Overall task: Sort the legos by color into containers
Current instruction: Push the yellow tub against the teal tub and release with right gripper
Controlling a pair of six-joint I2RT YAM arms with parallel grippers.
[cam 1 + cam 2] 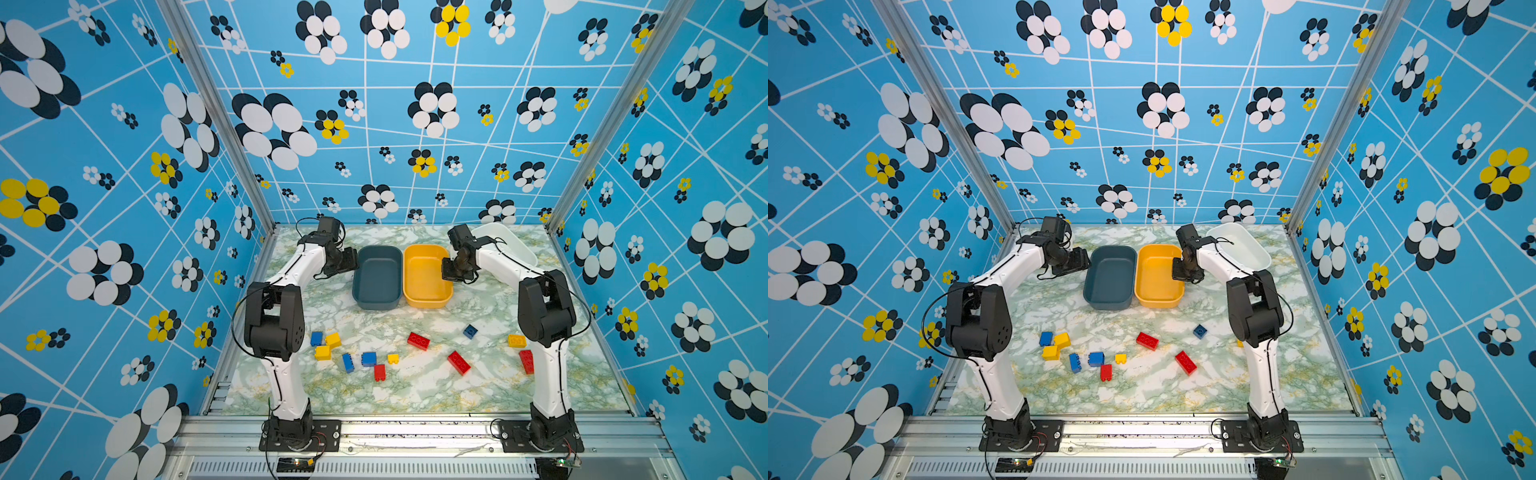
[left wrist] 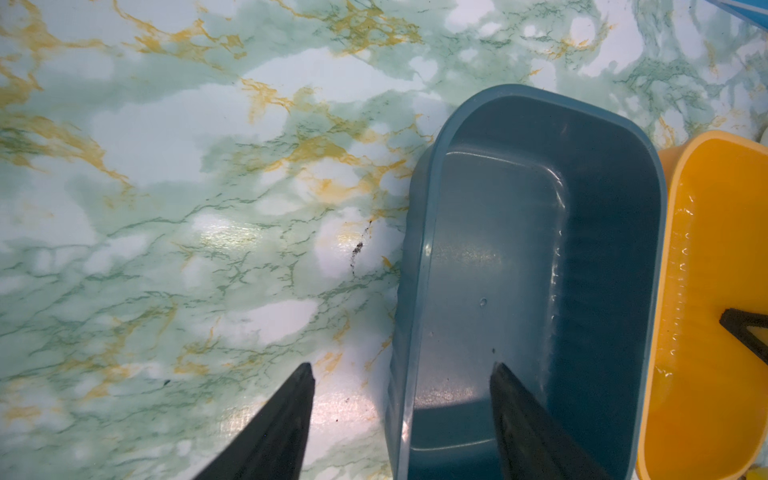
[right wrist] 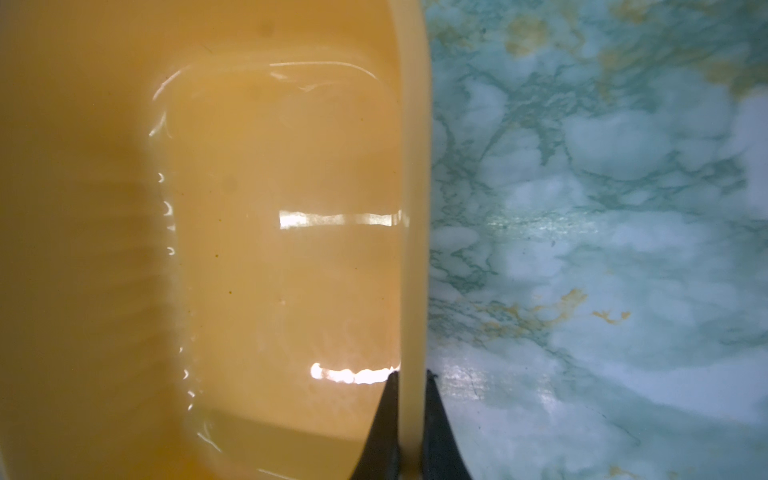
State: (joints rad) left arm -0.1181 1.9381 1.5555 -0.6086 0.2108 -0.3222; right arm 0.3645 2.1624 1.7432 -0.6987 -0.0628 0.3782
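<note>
The white container stands crooked (image 1: 513, 244) and apart from the row, so I need my right gripper to set it square beside the yellow container (image 1: 473, 293) before I sort legos.
In both top views the legos lie loose on the near half of the marble table: red ones (image 1: 418, 340) (image 1: 1185, 362), blue ones (image 1: 470, 331) (image 1: 1096, 359) and yellow ones (image 1: 323, 353) (image 1: 1062, 339). The teal container (image 1: 378, 249) (image 1: 1109, 249) (image 2: 419, 257) and the yellow container (image 1: 424, 301) (image 1: 1156, 303) (image 3: 413, 208) stand side by side, both empty. My left gripper (image 1: 353, 266) (image 1: 1086, 264) (image 2: 402, 365) is open, astride the teal container's outer wall. My right gripper (image 1: 449, 276) (image 1: 1181, 274) (image 3: 411, 372) is shut on the yellow container's rim.
A white container (image 1: 519, 245) (image 1: 1250, 245) stands tilted at the back right corner, behind my right arm. A yellow lego (image 1: 516, 340) and a red lego (image 1: 526, 360) lie close to the right arm's lower link. Patterned walls enclose the table on three sides.
</note>
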